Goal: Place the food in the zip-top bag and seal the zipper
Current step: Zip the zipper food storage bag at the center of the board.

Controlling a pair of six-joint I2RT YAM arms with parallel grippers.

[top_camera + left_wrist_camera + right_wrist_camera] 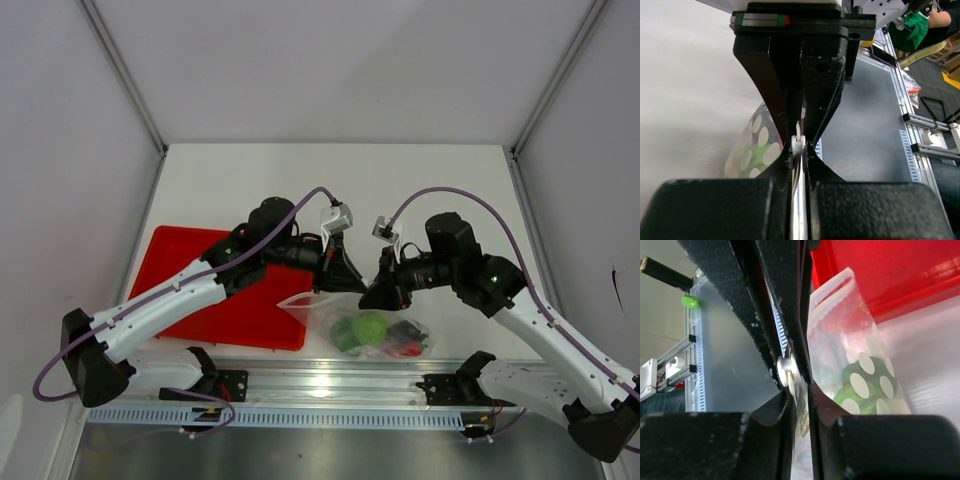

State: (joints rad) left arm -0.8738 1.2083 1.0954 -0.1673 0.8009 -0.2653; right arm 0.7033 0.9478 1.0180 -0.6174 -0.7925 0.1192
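I should close my right gripper on the bag's top edge next and draw it away to the right to pull the edge taut, since its fingers are still slightly apart around the edge beside the white slider (pixel 788 371).
The clear zip-top bag (pixel 375 335) lies near the table's front edge, just right of the red tray (pixel 200 290). Inside it I see round green food (pixel 368 328) and something red and dark (pixel 405 345). My left gripper (pixel 350 283) and right gripper (pixel 380 295) meet tip to tip at the bag's top edge. In the left wrist view my gripper (pixel 799 156) is shut on the zipper edge at a white slider (pixel 798 144). In the right wrist view my gripper (pixel 799 392) is still slightly open around the same edge beside the slider (pixel 786 371). The dotted bag (pixel 850 340) holds green food (pixel 852 390).
The red tray (pixel 890 270) lies left of the bag and looks bare where it shows. An aluminium rail (pixel 330 380) with both arm bases runs along the table's front edge, close below the bag. White walls enclose the table at the back and sides.
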